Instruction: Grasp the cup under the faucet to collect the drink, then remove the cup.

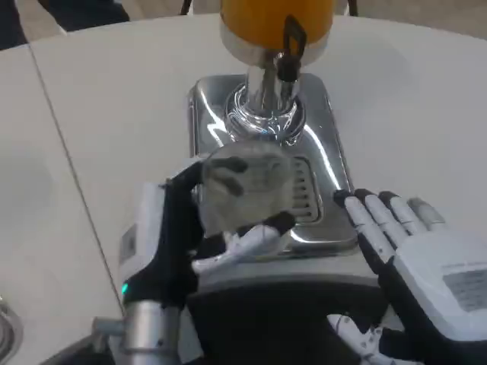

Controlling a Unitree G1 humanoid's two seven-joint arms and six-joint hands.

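Observation:
The slotted drip grille [306,199] is flat under the tap, so the cup [246,187] should stand upright on its own when the robot's right gripper works the tap.
My left hand [179,239] grips a clear ribbed cup [247,186], holding it over the slotted drip grille [304,186] of the dispenser's chrome base [217,106]. The black faucet tap [289,47] hangs from the orange drink tank [274,19], a little beyond the cup. The cup looks empty. My right hand [426,270] lies flat and open at the base's near right corner, fingers spread, holding nothing.
The white round table [114,91] surrounds the dispenser, with a seam line running down its left side. A grey round object [6,331] shows at the lower left edge.

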